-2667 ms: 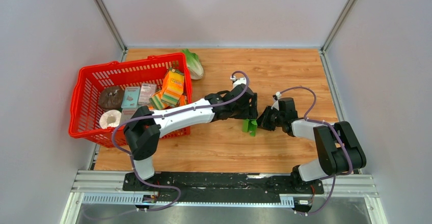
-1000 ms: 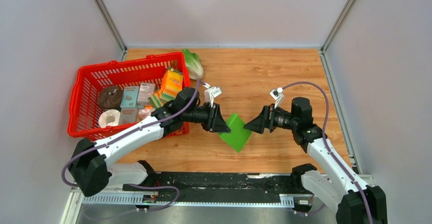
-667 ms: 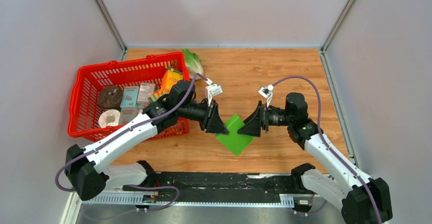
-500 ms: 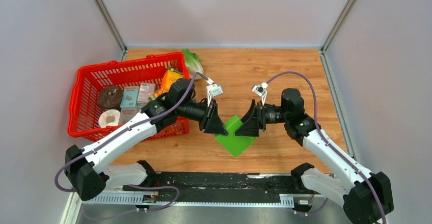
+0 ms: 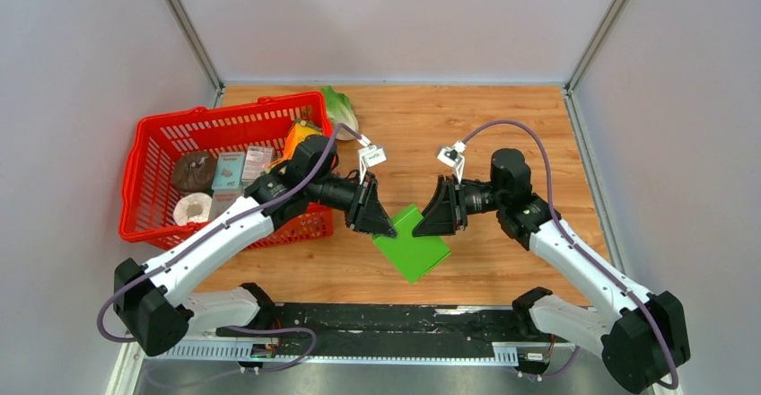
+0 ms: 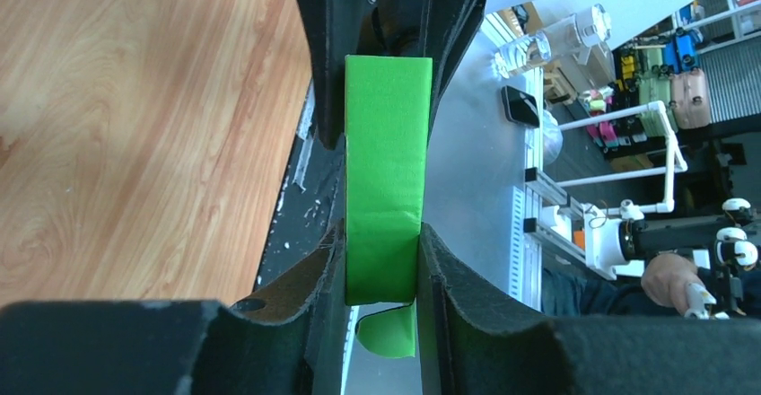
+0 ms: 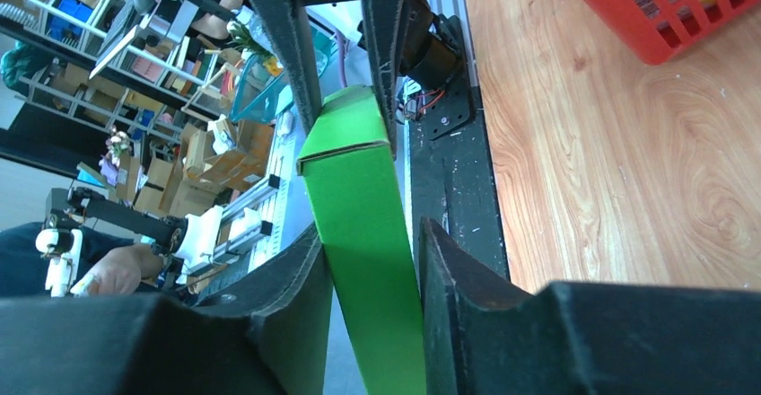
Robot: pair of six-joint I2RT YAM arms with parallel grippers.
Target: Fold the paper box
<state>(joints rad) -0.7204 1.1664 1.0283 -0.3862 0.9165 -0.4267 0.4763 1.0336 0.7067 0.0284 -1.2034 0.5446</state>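
My right gripper should move around to the rounded tab's end (image 6: pixel 389 333) before my left gripper opens, because both my grippers are crowding one edge of the paper box (image 5: pixel 406 220).
The paper box (image 5: pixel 411 244) is a flat bright green card box, held in the air above the wooden table between both arms. My left gripper (image 5: pixel 384 227) is shut on its left edge. In the left wrist view the paper box (image 6: pixel 386 188) is pinched between my left gripper's (image 6: pixel 381 247) fingers, and a rounded tab sticks out below them. My right gripper (image 5: pixel 425 224) is shut on the adjoining upper right edge. In the right wrist view both fingers of the right gripper (image 7: pixel 368 256) press the paper box (image 7: pixel 359 224) by its broad faces.
A red basket (image 5: pixel 148 148) with several packets and rolls stands at the left, close behind my left arm. An orange carton (image 5: pixel 301 135) leans at its right end. A lettuce (image 5: pixel 339 108) lies to the right of the basket, by its back corner. Metal-framed walls enclose the table.
My right gripper moved left onto the box and closed on it. The left arm had closed on the box first, lifted it and shifted left, and the box tilted broad side up.
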